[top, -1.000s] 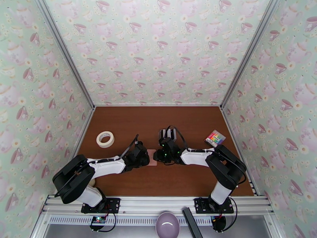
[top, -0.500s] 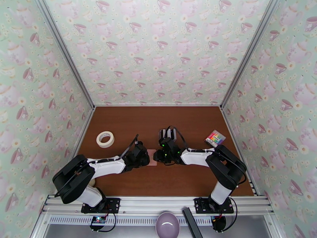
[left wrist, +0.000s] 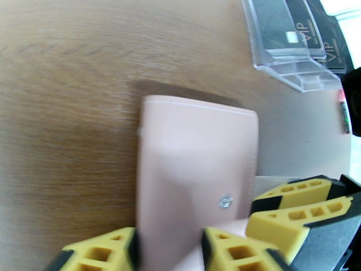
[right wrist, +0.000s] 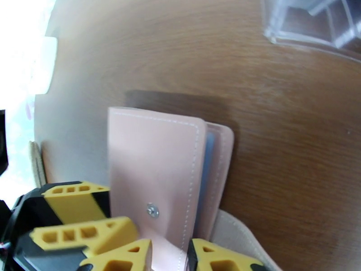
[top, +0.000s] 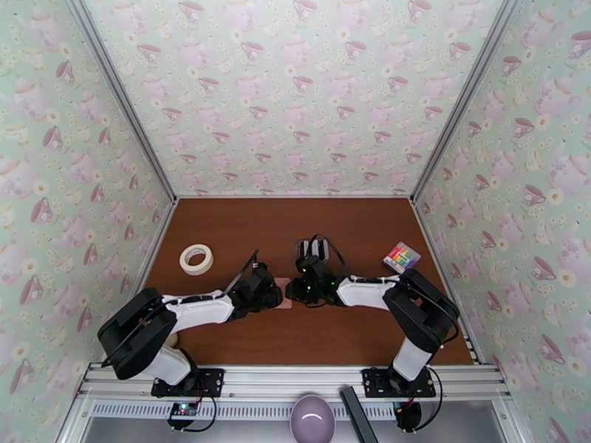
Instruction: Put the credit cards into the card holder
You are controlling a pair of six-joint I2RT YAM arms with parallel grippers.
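Observation:
Next, my right gripper swings the cover's loose edge open, because that edge faces it while my left gripper is at the card holder's spine.
The pink card holder [top: 284, 303] lies shut on the brown table between both arms. It shows large in the left wrist view [left wrist: 198, 163] and in the right wrist view [right wrist: 153, 168], with its snap stud on top and a bluish pocket edge at its right side. My left gripper [left wrist: 169, 249] stands over its near end, jaws apart, the pink cover between the fingertips. My right gripper [right wrist: 169, 256] is over the cover's snap end from the opposite side, jaws apart. The black credit cards [left wrist: 293, 37] stand in a clear rack [top: 312, 249] just beyond the card holder.
A roll of white tape [top: 196, 259] lies at the left. A multicoloured striped pad [top: 401, 256] sits by the right wall. A mauve bowl [top: 312, 419] and a black bar [top: 358, 415] rest on the front rail. Patterned walls close in three sides.
My left gripper's jaws have parted over the card holder. Both arms have stayed nearly where they were, and the card holder has not shifted.

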